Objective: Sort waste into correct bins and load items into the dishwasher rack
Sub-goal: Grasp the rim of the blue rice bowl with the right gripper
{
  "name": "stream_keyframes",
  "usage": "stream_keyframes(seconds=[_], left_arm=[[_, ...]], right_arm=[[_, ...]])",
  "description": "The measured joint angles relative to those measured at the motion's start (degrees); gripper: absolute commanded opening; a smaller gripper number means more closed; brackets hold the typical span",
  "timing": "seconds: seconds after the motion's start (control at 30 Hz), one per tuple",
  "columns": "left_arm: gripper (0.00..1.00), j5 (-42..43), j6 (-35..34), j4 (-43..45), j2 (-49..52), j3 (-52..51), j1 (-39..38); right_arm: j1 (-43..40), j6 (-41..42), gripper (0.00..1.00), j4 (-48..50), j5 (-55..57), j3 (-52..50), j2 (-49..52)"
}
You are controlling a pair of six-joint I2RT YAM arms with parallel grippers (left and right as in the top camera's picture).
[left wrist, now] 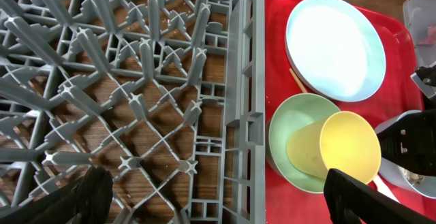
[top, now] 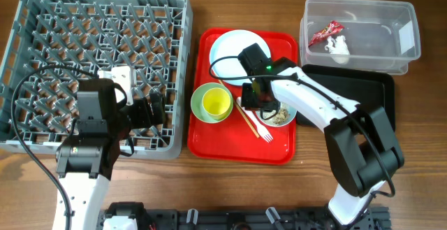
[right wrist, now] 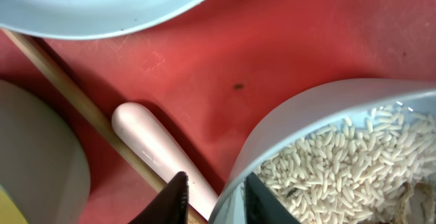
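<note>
The pale blue bowl (right wrist: 340, 166) has rice scraps in it, so the robot's right gripper should pick the bowl up and tip it over the black tray (top: 363, 90) before the bowl goes into the rack.
My right gripper (top: 269, 110) (right wrist: 216, 193) is closing on the rim of the pale blue bowl (top: 285, 116) (right wrist: 306, 108), one finger inside and one outside. The bowl holds beige rice scraps (right wrist: 354, 163) and sits on the red tray (top: 279, 48). The white fork (top: 263, 130) (right wrist: 160, 152) and chopstick (top: 241, 112) (right wrist: 68, 81) lie beside it. The pale blue plate (top: 230, 45) (left wrist: 334, 47) and the yellow-green bowl (top: 213, 103) (left wrist: 293, 139) are also on the tray. My left gripper (top: 152, 110) (left wrist: 218, 203) is open and empty over the right edge of the grey rack (top: 98, 41) (left wrist: 136, 81).
The clear tub (top: 377, 38) at the back right holds the red wrapper (top: 325, 33) and the white tissue (top: 338, 46). The black tray (top: 363, 90) lies just in front of it. A yellow cup (left wrist: 351, 146) lies in the yellow-green bowl.
</note>
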Motion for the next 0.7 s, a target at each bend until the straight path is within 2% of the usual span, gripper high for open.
stream_keyframes(seconds=[0.1, 0.43, 0.57, 0.7], left_arm=[[1.0, 0.0, 0.0, -0.02, 0.0, 0.0, 0.0], [1.0, 0.0, 0.0, -0.02, 0.0, 0.0, 0.0], [1.0, 0.0, 0.0, -0.02, 0.0, 0.0, 0.0], [1.0, 0.0, 0.0, 0.0, 0.0, 0.0, 0.0]], right_arm=[[0.0, 0.09, 0.04, -0.07, 0.17, 0.0, 0.0], [0.0, -0.66, 0.05, -5.01, 1.66, 3.8, -1.42], [-0.55, -1.66, 0.04, -5.7, 1.66, 5.79, -6.23], [-5.79, -2.14, 0.04, -6.05, 1.18, 6.49, -14.91]])
